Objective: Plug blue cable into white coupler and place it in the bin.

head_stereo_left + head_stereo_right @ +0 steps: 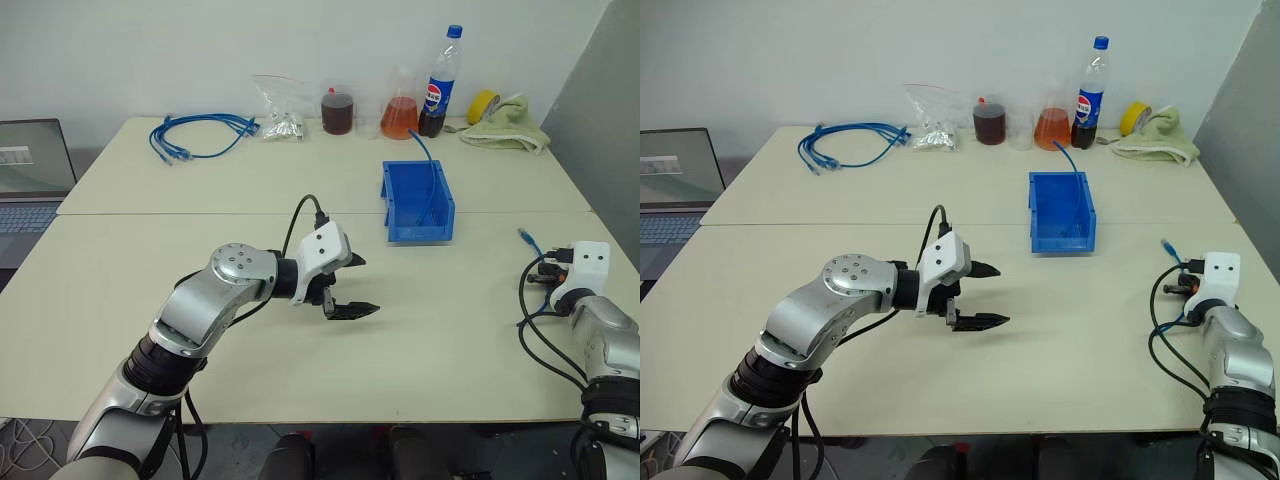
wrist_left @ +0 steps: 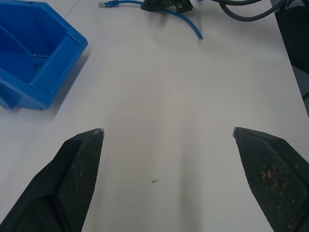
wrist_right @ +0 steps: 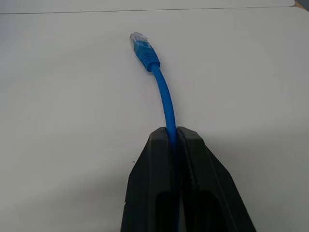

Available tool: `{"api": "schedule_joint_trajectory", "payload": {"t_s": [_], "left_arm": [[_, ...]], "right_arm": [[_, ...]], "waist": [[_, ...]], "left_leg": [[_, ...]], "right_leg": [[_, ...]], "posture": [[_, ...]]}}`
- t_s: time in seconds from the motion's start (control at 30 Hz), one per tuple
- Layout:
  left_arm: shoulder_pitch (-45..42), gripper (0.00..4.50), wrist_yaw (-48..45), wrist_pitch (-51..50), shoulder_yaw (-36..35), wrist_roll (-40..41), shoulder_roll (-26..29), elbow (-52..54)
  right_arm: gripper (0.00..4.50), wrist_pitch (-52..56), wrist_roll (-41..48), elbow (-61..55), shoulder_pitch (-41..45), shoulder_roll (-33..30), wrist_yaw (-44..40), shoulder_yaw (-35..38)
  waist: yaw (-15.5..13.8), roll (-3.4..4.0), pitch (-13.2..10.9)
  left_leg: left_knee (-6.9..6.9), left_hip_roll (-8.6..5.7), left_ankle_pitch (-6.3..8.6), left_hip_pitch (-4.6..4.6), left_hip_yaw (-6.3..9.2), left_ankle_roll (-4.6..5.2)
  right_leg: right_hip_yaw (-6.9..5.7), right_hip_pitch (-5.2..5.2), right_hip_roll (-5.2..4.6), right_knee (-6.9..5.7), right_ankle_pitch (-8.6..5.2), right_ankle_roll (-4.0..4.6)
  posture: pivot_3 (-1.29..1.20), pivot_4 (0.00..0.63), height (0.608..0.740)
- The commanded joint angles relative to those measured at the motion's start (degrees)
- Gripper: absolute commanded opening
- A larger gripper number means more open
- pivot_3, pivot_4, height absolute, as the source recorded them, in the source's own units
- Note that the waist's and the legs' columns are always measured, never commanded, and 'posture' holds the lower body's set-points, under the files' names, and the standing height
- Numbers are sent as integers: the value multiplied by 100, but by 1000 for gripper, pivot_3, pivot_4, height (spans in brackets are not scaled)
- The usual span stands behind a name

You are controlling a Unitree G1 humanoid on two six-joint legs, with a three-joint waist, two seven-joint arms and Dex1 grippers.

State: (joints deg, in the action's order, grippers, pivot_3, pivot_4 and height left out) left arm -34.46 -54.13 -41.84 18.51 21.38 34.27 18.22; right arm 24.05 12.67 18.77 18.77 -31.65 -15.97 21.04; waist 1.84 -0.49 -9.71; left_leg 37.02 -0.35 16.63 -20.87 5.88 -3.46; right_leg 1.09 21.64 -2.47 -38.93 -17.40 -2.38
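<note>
I should keep moving my right gripper to the open space point(image 1: 425, 322) by my left gripper and let go of the cable there, as the blue cable's plug point(image 1: 525, 237) is free past the fingers.
My right gripper point(image 3: 172, 130) is shut on the blue cable point(image 3: 165, 101) near the table's right edge. The cable's free end, with a clear plug point(image 3: 141, 46), sticks out past the fingertips just above the tabletop. In the left eye view the same cable end point(image 1: 527, 238) rises in front of the right gripper point(image 1: 548, 268). My left gripper point(image 1: 368, 284) stands open over the middle of the table with nothing between its fingers point(image 2: 79, 159). The blue bin point(image 1: 420, 232) sits beyond it, toward the back right. The white coupler is out of view.
Another blue cable point(image 1: 432, 180) stands up out of the bin. Along the back edge are a coiled cable bundle point(image 1: 200, 135), a plastic bag point(image 1: 280, 110), jars, a cola bottle point(image 1: 440, 80), yellow tape point(image 1: 483, 105) and a green cloth point(image 1: 512, 128). A laptop point(image 1: 30, 170) sits far left.
</note>
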Motion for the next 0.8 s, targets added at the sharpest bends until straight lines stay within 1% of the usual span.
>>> {"api": "schedule_joint_trajectory", "payload": {"t_s": [0.03,0.13,0.2,0.27,0.3,0.37,0.43,0.53,0.67,0.8], "left_arm": [[10,4500,-50,76,-101,5,55,175],[188,4500,-125,36,-292,96,250,261],[390,4500,-194,50,-439,123,486,308],[757,4500,-326,367,-540,-35,859,286],[1049,4500,-365,507,-672,-24,988,230],[1537,4500,-486,891,-861,-30,1166,159],[1955,4500,-538,1094,-1025,26,1242,176],[2459,4500,-572,1187,-1249,144,1292,245],[3654,4500,-752,1659,-1684,6,1673,287],[4223,4500,-627,1874,-2041,-10,1682,179]], "right_arm": [[2,-67,48,-621,-212,-417,-591,-106],[2,-263,83,-1250,-641,-945,-1577,-400],[2,-650,75,-1634,-928,-1305,-2258,-590],[2,-852,317,-2071,-1114,-1485,-2908,-728],[2,-1087,395,-2330,-1171,-1524,-3277,-916],[2,-1463,384,-2690,-1167,-1490,-3703,-1313],[2,-1744,318,-2899,-1088,-1390,-3984,-1696],[2,-2072,205,-2993,-918,-1249,-4262,-2155],[2,-2488,36,-2757,-300,-903,-4830,-3013],[2,-2594,-79,-2542,115,-652,-5294,-3620]], "waist": [[0,2,-1],[1,9,-5],[25,12,-7],[75,12,-8],[86,11,-9],[138,13,-9],[130,9,-12],[84,5,-14],[57,-5,-22],[-8,-12,-29]], "left_leg": [[0,-1,0,-1,0,0],[0,-1,0,-3,-1,0],[-3,0,0,-2,0,1],[-4,5,1,0,-2,1],[-4,9,1,3,-1,1],[-5,12,1,9,-3,2],[-2,19,1,10,4,2],[2,17,1,7,9,2],[1,15,1,6,9,1],[-1,16,1,3,14,2]], "right_leg": [[0,0,0,0,0,0],[0,2,-1,2,0,0],[-1,2,0,2,-1,-1],[1,5,4,2,-1,-1],[2,3,8,2,-1,-1],[6,2,10,0,-1,-1],[1,-1,16,-1,-1,-1],[-4,-2,13,-1,-1,-1],[-3,1,8,1,0,0],[-8,4,6,2,0,1]], "posture": [[0,150,740],[0,150,740],[0,150,740],[0,150,740],[0,150,740],[0,150,740],[0,150,740],[0,150,740],[0,150,740],[0,150,740]]}}
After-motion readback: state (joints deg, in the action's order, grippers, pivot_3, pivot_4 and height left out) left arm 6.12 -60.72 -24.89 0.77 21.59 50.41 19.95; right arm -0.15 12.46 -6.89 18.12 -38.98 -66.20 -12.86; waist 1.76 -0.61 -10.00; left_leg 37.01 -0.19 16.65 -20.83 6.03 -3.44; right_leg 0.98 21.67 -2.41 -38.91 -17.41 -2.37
